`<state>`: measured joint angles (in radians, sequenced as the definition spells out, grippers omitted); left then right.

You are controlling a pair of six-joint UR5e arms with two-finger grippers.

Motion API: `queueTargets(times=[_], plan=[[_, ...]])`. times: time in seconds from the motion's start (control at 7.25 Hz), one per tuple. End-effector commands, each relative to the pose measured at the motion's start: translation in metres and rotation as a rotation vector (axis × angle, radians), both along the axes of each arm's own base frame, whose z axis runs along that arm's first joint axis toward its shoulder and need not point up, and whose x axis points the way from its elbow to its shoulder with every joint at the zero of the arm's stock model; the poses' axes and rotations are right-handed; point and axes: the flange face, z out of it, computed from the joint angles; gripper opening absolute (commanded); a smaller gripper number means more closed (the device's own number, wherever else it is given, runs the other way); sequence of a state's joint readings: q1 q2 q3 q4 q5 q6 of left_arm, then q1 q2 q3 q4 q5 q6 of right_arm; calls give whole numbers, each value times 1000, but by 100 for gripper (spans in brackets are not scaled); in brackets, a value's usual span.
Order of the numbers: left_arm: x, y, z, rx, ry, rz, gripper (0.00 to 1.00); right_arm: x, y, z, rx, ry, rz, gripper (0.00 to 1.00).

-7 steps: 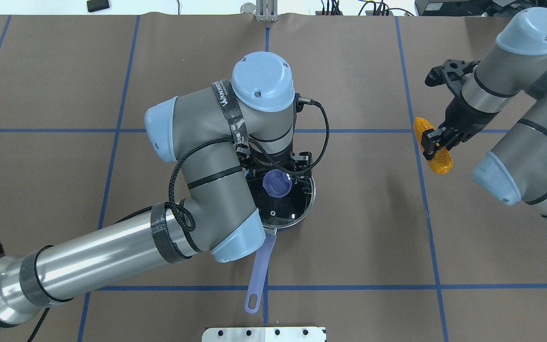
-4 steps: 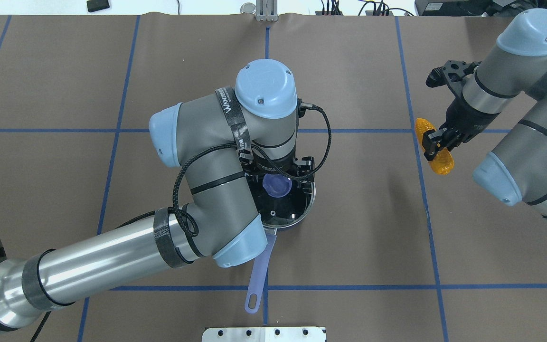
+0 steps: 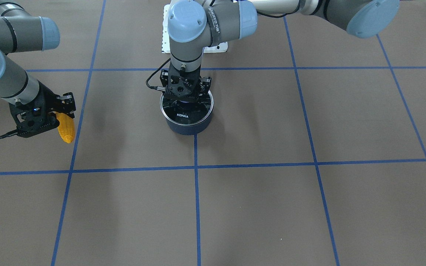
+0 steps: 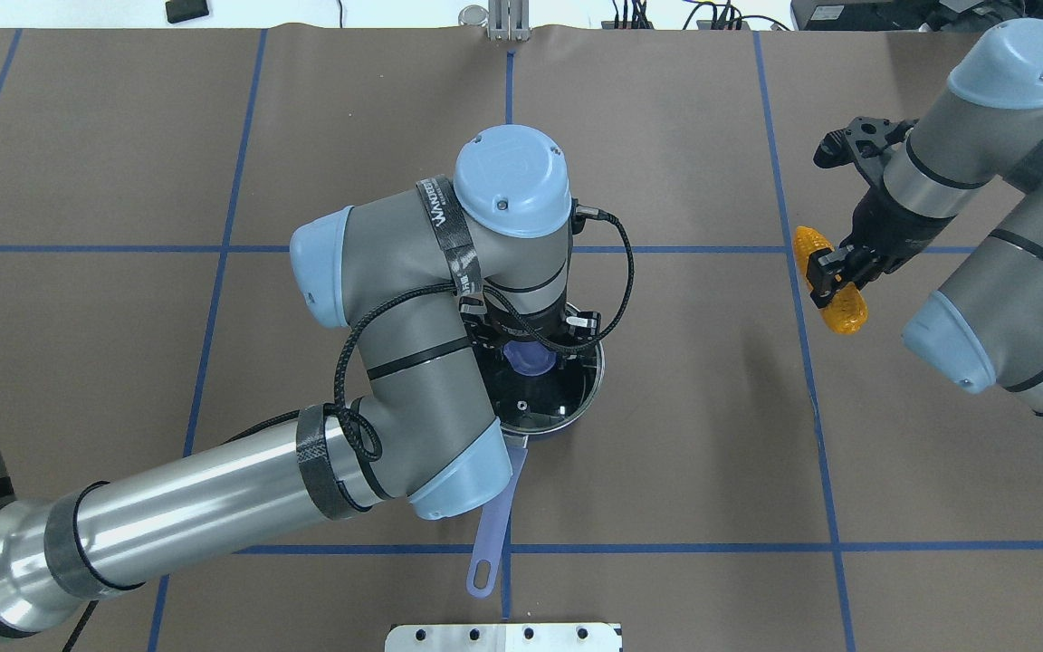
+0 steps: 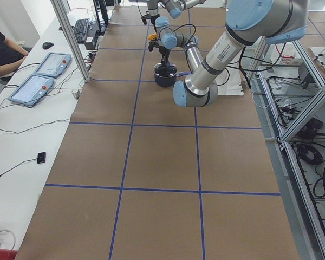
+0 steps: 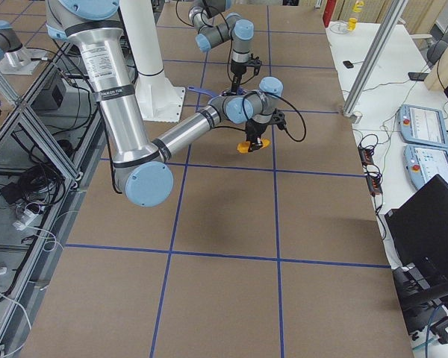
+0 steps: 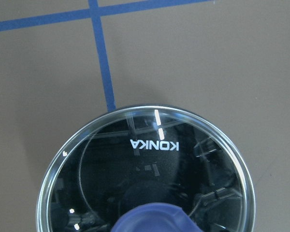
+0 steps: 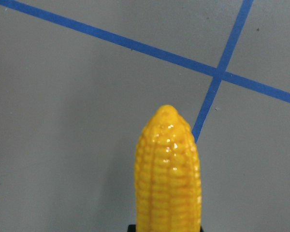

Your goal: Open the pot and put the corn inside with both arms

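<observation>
I can see only dark through the glass lid (image 3: pixel 193 116), so I should expect an empty pot (image 3: pixel 186 128) when I raise the purple knob.
The dark navy pot (image 3: pixel 189 127) stands at the table's middle with its glass lid (image 3: pixel 188 111) on it, "KONKA" lettering facing the front camera. Its purple handle (image 4: pixel 494 516) points toward the robot. My left gripper (image 4: pixel 532 349) hangs straight down over the lid, jaws open on either side of the purple knob (image 4: pixel 529 362). In the left wrist view the lid (image 7: pixel 150 164) fills the lower frame and the knob (image 7: pixel 152 220) shows at the bottom edge. My right gripper (image 4: pixel 834 272) is shut on the orange-yellow corn (image 4: pixel 838 311) and holds it above the table, well right of the pot. The corn also shows in the right wrist view (image 8: pixel 168 179).
A white metal plate (image 4: pixel 503 637) lies at the table's near edge by the robot's base. Blue tape lines divide the brown table cover. An operator (image 5: pixel 2 51) and control tablets (image 5: pixel 35 89) sit at a side desk beyond the table.
My left wrist has shifted toward the robot and lower, so it now covers more of the knob. The right gripper with the corn has barely moved.
</observation>
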<state>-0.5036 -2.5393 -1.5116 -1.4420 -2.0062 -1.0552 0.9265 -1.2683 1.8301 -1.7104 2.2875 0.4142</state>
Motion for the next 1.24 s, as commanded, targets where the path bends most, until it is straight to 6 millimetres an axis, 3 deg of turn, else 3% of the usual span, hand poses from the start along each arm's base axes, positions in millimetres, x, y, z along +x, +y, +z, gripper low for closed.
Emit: queueTargets(times=[0.0, 0.14, 0.55, 0.83, 1.1], plan=[[-2, 1, -2, 2, 5, 3, 64, -6, 0, -10, 14, -12, -8, 31], [-6, 3, -7, 12, 14, 3, 63, -15, -2, -28, 35, -31, -17, 31], [-55, -33, -9, 73, 32, -20, 63, -102, 28, -114, 25, -104, -48, 31], [-116, -67, 25, 106, 34, 1, 63, -148, 54, -141, 62, -192, -80, 31], [-184, -104, 80, 163, 15, 29, 63, -205, 63, -167, 59, -258, -83, 32]])
